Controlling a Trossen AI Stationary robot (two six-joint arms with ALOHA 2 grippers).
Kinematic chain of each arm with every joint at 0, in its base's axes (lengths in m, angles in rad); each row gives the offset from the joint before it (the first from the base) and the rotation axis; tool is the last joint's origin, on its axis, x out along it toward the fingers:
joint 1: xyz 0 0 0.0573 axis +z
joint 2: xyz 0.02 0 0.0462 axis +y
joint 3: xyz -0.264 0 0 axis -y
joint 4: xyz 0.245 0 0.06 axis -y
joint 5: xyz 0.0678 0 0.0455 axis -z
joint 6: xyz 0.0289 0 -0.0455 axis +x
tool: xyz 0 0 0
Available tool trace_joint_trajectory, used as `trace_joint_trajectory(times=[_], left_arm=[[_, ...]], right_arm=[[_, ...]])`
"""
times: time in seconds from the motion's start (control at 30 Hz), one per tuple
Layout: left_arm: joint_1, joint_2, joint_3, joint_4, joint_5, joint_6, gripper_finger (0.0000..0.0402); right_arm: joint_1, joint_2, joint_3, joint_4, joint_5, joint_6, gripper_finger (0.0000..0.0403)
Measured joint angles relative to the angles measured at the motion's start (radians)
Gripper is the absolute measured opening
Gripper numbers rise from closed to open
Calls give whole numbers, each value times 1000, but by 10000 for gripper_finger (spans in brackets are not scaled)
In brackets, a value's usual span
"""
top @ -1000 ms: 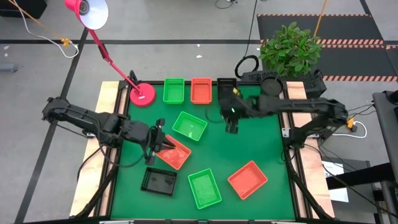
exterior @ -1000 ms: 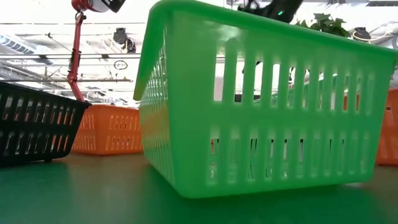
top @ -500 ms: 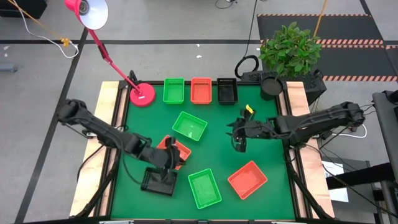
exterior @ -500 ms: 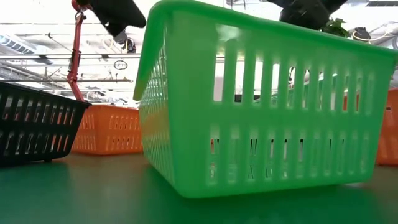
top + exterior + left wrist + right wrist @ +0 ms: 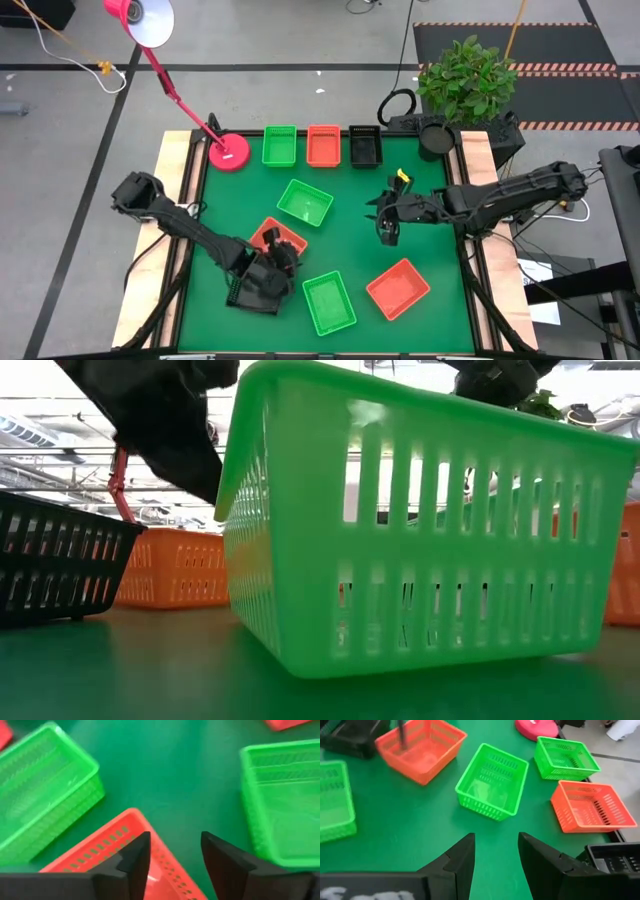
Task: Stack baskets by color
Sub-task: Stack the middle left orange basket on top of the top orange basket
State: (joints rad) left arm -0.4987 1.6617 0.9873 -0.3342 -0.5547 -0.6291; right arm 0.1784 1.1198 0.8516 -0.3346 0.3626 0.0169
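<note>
My left gripper still needs to grip the orange basket point(image 5: 288, 234) below it and will then lower it into the far orange basket, where it will nest, since that one is empty with a rim wider than its bottom point(image 5: 324, 146).
My left gripper point(image 5: 172, 837) is open and low over the orange basket point(image 5: 272, 236) at the table's left middle. Its fingers stand on either side of that basket's wall point(image 5: 165, 870); whether they touch it I cannot tell. A black basket point(image 5: 248, 292) lies just near of it. My right gripper point(image 5: 386, 232) hangs open over bare green mat right of centre, with nothing between its fingers point(image 5: 496, 850). A green point(image 5: 279, 146), an orange point(image 5: 323, 144) and a black basket point(image 5: 365, 146) stand in a row at the far edge.
Loose baskets lie on the mat: a green one point(image 5: 305, 202) in the middle, a green one point(image 5: 328, 302) and an orange one point(image 5: 398, 288) near the front. A pink lamp base point(image 5: 229, 152) stands far left, a potted plant point(image 5: 465, 80) beyond the far right corner.
My left gripper has gone down and toward the table's near edge, rolling as it went, until it hangs over the orange basket's near side. My right gripper has drawn back from the far row of baskets toward the table's middle, then kept still. No basket has shifted.
</note>
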Motion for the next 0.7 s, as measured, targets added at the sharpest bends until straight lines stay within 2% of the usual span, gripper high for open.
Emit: trace_joint_trajectory(times=[0.13, 0.3, 0.5, 0.7], left_arm=[[8, 10, -1, -37, 4, -69, 201], [6, 34, 0, -72, 15, -115, 186], [12, 50, 0, -87, 64, -123, 132], [18, 49, 0, -150, 84, -167, 42]], right_arm=[[15, 0, 0, -25, 0, -4, 144], [14, 0, 0, -54, 1, -3, 144], [14, 0, 0, -56, 1, -3, 144], [14, 0, 0, -52, 1, -2, 144]])
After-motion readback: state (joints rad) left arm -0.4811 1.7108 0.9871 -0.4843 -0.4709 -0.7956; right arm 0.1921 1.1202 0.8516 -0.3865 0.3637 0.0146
